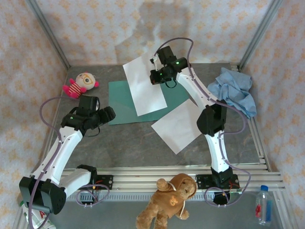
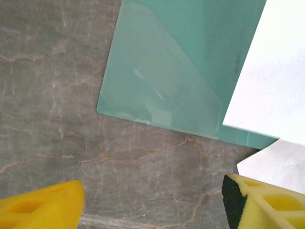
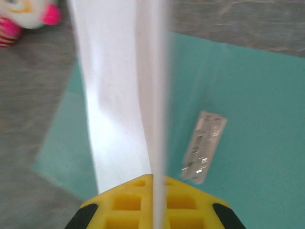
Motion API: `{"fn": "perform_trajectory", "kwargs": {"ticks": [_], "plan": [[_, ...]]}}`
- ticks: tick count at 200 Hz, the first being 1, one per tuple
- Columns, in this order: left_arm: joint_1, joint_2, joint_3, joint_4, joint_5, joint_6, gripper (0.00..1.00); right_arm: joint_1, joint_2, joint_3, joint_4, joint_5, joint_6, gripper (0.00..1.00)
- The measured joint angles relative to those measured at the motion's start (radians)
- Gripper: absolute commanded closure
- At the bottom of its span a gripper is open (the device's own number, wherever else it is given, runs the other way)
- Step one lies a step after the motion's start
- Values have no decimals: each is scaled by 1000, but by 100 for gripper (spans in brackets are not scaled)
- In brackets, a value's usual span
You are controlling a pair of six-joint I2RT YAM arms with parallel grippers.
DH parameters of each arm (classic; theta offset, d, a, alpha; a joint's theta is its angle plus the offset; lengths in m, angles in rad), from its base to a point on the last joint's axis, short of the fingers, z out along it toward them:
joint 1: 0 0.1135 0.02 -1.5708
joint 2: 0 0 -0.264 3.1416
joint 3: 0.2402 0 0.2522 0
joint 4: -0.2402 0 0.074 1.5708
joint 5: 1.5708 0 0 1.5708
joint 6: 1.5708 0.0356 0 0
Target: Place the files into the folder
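The white sheet of paper lies at a slant across the folder, and its near corner (image 2: pixel 227 122) is outside the inner pocket. My right gripper should make the sheet straight and move it toward the pocket (image 2: pixel 159 78).
The teal folder (image 1: pixel 123 102) lies open and flat at the table's middle; its inner pocket (image 2: pixel 162 81) and a metal clip (image 3: pixel 204 147) show. One white paper sheet (image 1: pixel 143 85) slants across the folder, partly lifted, with my right gripper (image 1: pixel 160 76) shut on its right edge. In the right wrist view this sheet (image 3: pixel 124 95) runs edge-on between the yellow fingertips (image 3: pixel 119 205). The other sheet (image 1: pixel 178 125) rests on the table, overlapping the folder's near right corner. My left gripper (image 1: pixel 107 114) hangs open just off the folder's near left corner (image 2: pixel 102 107), nothing between its fingers (image 2: pixel 43 207).
A pink-and-white doll (image 1: pixel 78 84) lies at the back left, a light blue cloth (image 1: pixel 233 89) at the back right. A brown teddy bear (image 1: pixel 169 200) and a water bottle (image 1: pixel 263 205) sit in front of the rail. Frame posts rise at the back corners.
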Motion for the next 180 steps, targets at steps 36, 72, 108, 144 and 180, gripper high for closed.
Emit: {"fn": "perform_trajectory", "kwargs": {"ticks": [36,72,108,144,180], "plan": [[0,-11,-45,-1,21,0,23,0,122,21,49,158,-82,100],[1,-40,-47,-2,21,0,23,1,141,19,115,211,-138,100],[1,-42,-50,-2,22,0,23,5,141,17,164,209,-156,100],[1,-42,-60,-2,28,0,23,19,141,-12,196,195,-184,100],[8,-42,-62,-5,33,2,23,23,128,-64,230,148,-214,100]]}}
